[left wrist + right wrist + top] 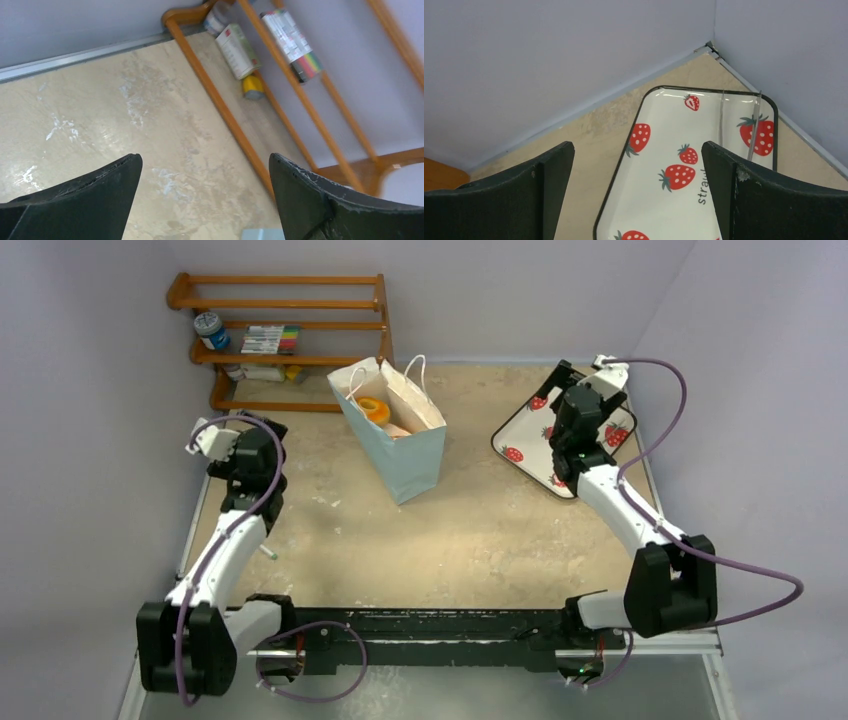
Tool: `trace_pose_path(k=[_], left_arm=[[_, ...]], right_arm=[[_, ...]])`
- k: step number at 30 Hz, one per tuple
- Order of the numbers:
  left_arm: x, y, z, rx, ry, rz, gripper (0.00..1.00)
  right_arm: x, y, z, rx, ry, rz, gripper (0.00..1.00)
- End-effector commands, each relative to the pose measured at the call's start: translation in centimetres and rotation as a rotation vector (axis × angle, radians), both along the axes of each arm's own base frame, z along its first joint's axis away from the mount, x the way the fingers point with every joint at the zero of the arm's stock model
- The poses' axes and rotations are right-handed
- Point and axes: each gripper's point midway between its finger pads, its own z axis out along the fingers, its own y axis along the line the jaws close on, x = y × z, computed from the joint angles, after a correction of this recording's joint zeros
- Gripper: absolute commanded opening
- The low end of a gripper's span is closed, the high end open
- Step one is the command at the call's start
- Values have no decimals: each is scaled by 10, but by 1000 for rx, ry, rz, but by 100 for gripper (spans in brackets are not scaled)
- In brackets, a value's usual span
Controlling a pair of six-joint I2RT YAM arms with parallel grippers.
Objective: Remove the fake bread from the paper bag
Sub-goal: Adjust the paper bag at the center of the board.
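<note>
Next, I pull my right gripper back and centre it over the tongs' arms [721, 122] before closing, because the tongs in the tray [754, 127] lie off-centre under it.
The pale blue paper bag [398, 445] stands upright and open at the far middle of the table. Inside it I see an orange bagel ring [373, 408] and a paler piece of fake bread beside it; the rest of the bread is hidden. My left gripper [262, 430] is open and empty, left of the bag and apart from it. In the left wrist view [205, 165] it faces bare table and the shelf rack with its small items, with a corner of the bag [262, 234] at the bottom edge. My right gripper [578, 390] is open and empty above the strawberry tray, as the right wrist view [638, 150] shows.
A white strawberry-patterned tray [520, 435] lies at the far right near the wall corner, also in the right wrist view [704, 125]. A wooden shelf rack [290, 340] with a jar, marker boxes and small items stands at the far left, close behind the bag [220, 105].
</note>
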Motion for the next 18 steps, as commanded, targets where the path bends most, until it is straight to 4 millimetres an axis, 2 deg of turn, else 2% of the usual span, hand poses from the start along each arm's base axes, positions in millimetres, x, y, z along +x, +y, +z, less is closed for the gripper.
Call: trace_pose_path(k=[1, 5, 6, 9, 11, 14, 18], left_arm=[[-10, -8, 54, -60, -208, -74, 96], [-8, -13, 70, -52, -130, -112, 93], [-7, -17, 77, -60, -132, -135, 93], [3, -40, 105, -109, -184, -252, 93], [12, -61, 125, -131, -195, -337, 94], [27, -92, 149, -127, -134, -438, 95], [46, -128, 143, -164, -18, -548, 96]], right_arm=[[-9, 3, 66, 89, -195, 18, 100], [-22, 18, 87, 47, -349, 159, 100], [-19, 23, 88, 35, -350, 201, 99], [8, 29, 59, 51, -126, 206, 93], [18, 26, 30, 85, 51, 155, 91], [11, 32, 1, 102, 188, 143, 90], [-12, 24, -26, 114, 269, 79, 90]])
